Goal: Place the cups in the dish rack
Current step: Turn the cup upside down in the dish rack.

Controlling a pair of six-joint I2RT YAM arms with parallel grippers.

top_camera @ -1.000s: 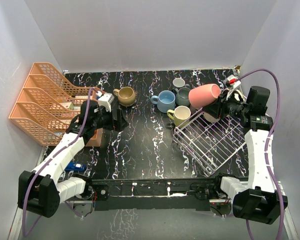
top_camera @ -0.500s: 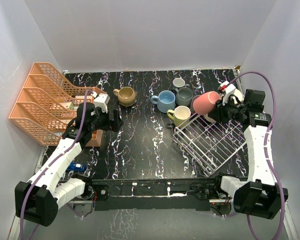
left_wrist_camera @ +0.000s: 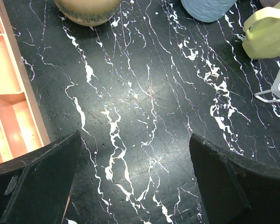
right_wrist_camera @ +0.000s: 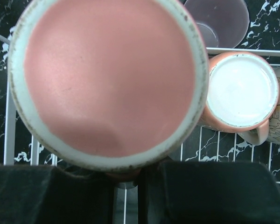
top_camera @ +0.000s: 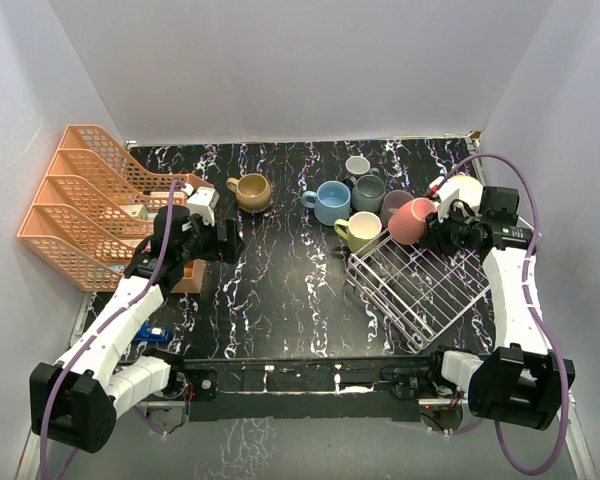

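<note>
My right gripper should keep lowering the pink cup [top_camera: 410, 222], which hangs with its base up over open wires [top_camera: 398, 257] next to the peach cup, until the pink cup's rim rests there, and then let go.
My right gripper [top_camera: 436, 228] [right_wrist_camera: 128, 175] is shut on the pink cup [top_camera: 411, 221] [right_wrist_camera: 107, 79], holding it base-up over the far left corner of the white wire dish rack [top_camera: 427, 285] [right_wrist_camera: 0, 93]. A peach cup [right_wrist_camera: 242, 91] stands upside down inside the rack beside it. On the table behind the rack are the mauve cup [top_camera: 392, 203] [right_wrist_camera: 219, 18], pale yellow cup [top_camera: 360, 230] [left_wrist_camera: 268, 32], blue cup [top_camera: 332, 202], grey-teal cup [top_camera: 368, 192], small grey cup [top_camera: 357, 165] and tan cup [top_camera: 252, 192] [left_wrist_camera: 86, 9]. My left gripper [top_camera: 225, 240] [left_wrist_camera: 135, 158] hangs open over bare table, short of the tan cup.
An orange tiered tray organizer [top_camera: 90, 205] [left_wrist_camera: 9, 116] fills the left side. A blue object [top_camera: 152, 333] lies near the left arm's base. White walls close in the table on three sides.
My right arm has brought the pink cup down and toward the rack's far left corner, turning its base upward. My left gripper pulled back slightly and then held still.
</note>
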